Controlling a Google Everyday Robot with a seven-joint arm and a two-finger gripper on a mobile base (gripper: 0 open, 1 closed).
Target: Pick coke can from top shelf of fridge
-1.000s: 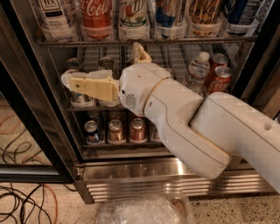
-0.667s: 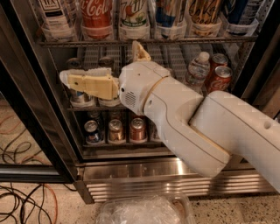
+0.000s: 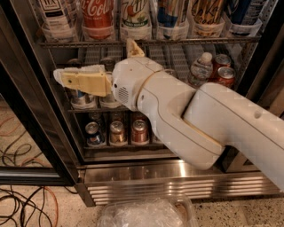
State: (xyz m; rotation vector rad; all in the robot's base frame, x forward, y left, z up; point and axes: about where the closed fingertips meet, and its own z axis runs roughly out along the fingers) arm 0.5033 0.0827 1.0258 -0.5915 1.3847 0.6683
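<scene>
The robot's gripper has its open fingers spread wider than the coke can, and the can's front (image 3: 97, 15) is clear, so the gripper should keep moving toward the can (image 3: 99, 32) until its fingers are on both sides of the can.
The coke can (image 3: 97, 13), red with white script, stands in a clear holder on the top shelf (image 3: 177, 41) of the fridge (image 3: 177, 186), second from the left. A white-and-green can (image 3: 135, 13) is to its right and a gold-brown can (image 3: 208, 13) is further right. My gripper (image 3: 60, 76) points left in front of the middle shelf, below and a little left of the coke can, apart from it. It holds nothing that I can see. My white arm (image 3: 186, 111) covers much of the middle shelf.
A water bottle (image 3: 202, 66) and red cans (image 3: 224, 73) sit on the middle shelf at right. Three cans (image 3: 117, 133) stand on the lower shelf. The open black-framed door (image 3: 26, 115) is at left. Cables (image 3: 22, 199) lie on the floor; a clear plastic tub (image 3: 146, 215) is in front.
My gripper has moved a little to the left and slightly up in front of the middle shelf. The cans have not moved.
</scene>
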